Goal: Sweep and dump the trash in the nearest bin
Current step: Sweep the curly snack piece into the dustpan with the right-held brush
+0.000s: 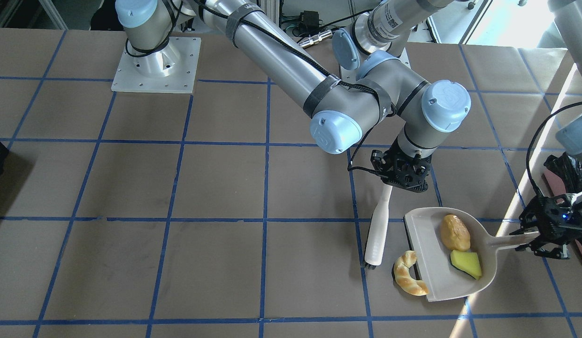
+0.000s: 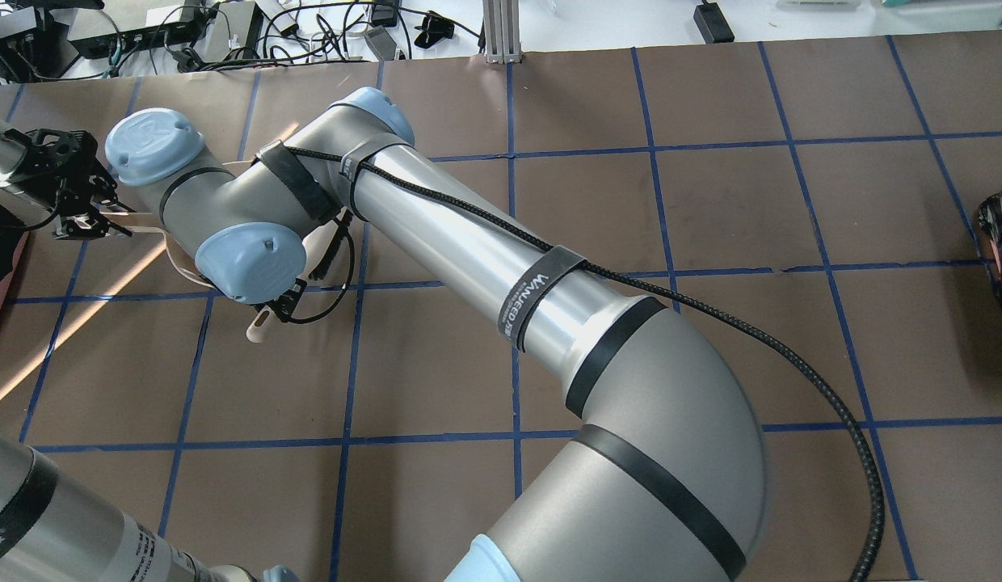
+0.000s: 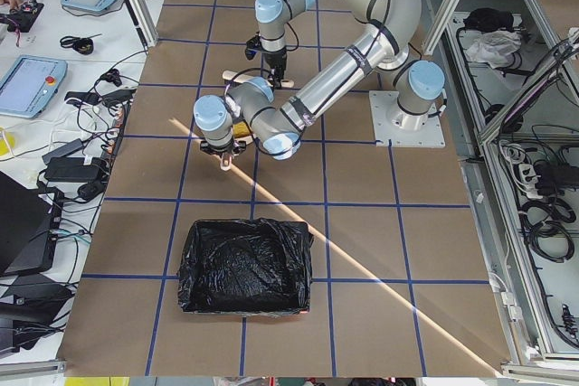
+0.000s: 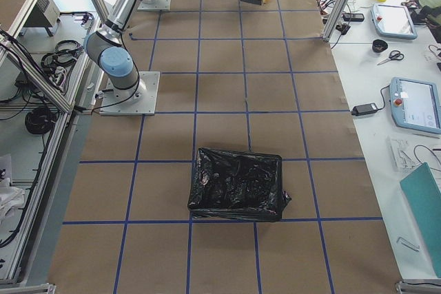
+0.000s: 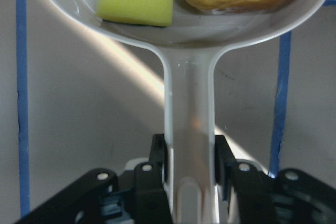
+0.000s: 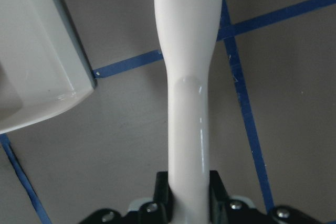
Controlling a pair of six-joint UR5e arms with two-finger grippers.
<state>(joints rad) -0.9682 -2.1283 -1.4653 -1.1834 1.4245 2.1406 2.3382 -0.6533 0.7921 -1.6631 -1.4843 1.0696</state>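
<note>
I should use my right gripper to sweep in the twisted piece (image 1: 404,275) of trash with the brush, because it lies across the dustpan's open edge (image 1: 417,265). My left gripper should lift the dustpan after that.
A white dustpan (image 1: 436,267) lies on the table holding the golden-brown potato-like chunk (image 1: 455,232) and the yellow-green sponge wedge (image 1: 465,264). The curved beige-orange twisted piece (image 1: 407,280) lies at the pan's open lip. My left gripper (image 1: 535,237) is shut on the dustpan handle (image 5: 190,129). My right gripper (image 1: 389,185) is shut on the white brush (image 1: 378,230), whose bristles touch the table just left of the pan. The pink bin with its black bag (image 1: 561,171) stands right behind the left gripper.
The right arm's forearm (image 2: 485,259) crosses the table and hides the dustpan from overhead. A second black-bagged container (image 4: 238,184) stands at the table's far left end. Blue tape lines grid the brown table.
</note>
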